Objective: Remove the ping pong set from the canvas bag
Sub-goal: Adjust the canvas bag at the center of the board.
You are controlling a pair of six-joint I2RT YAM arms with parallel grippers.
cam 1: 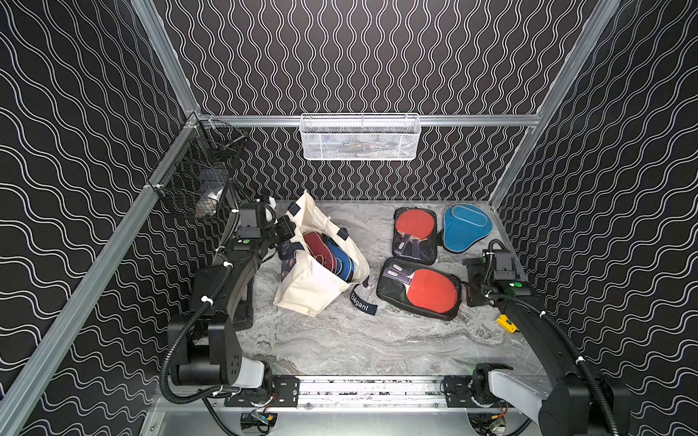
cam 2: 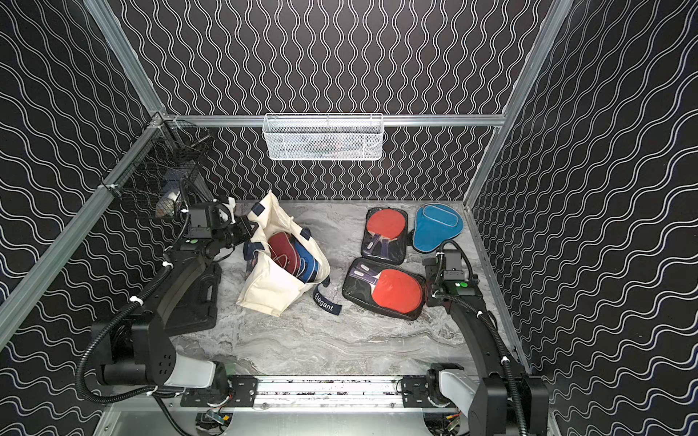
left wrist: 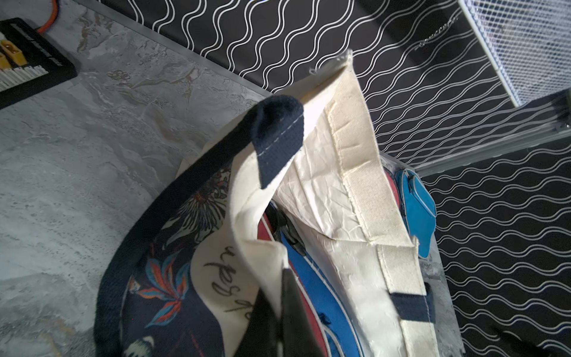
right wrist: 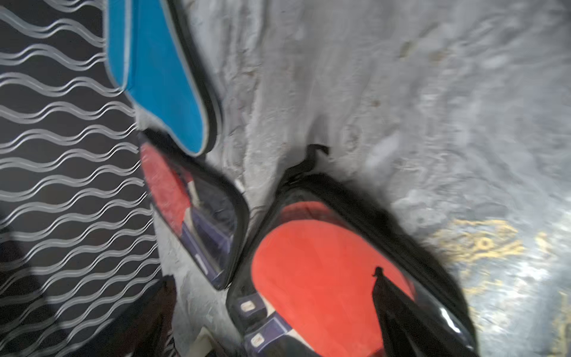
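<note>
The canvas bag's sides (cam 1: pixel 312 287) rise high around the maroon cover (cam 1: pixel 320 248). Next, my left gripper pulls the bag's rim back toward my right gripper before it reaches in.
The cream canvas bag (cam 1: pixel 313 287) (cam 2: pixel 268 290) lies open at the table's left. My left gripper (cam 1: pixel 284 231) (left wrist: pixel 275 284) is shut on its rim at the mouth, holding it up. A maroon cover (cam 1: pixel 315 245) and a blue cover (cam 1: pixel 342 260) (left wrist: pixel 312 278) of the ping pong set sit inside. On the table at the right lie two clear pouches with red paddles, the far one (cam 1: pixel 415 236) and the near one (cam 1: pixel 421 288) (right wrist: pixel 315 278), and a teal cover (cam 1: pixel 466 226) (right wrist: pixel 160 77). My right gripper (cam 1: pixel 472 281) (right wrist: pixel 272 275) is open over the near pouch's right edge, holding nothing.
A white mesh basket (cam 1: pixel 360 137) hangs on the back wall and a black wire basket (cam 1: pixel 196 177) on the left rail. A black hard case (cam 2: pixel 196 298) lies under my left arm. The bag's navy "Elegant" strap (cam 1: pixel 362 302) trails on the table. A yellow tape measure (cam 1: pixel 506 324) lies by my right arm.
</note>
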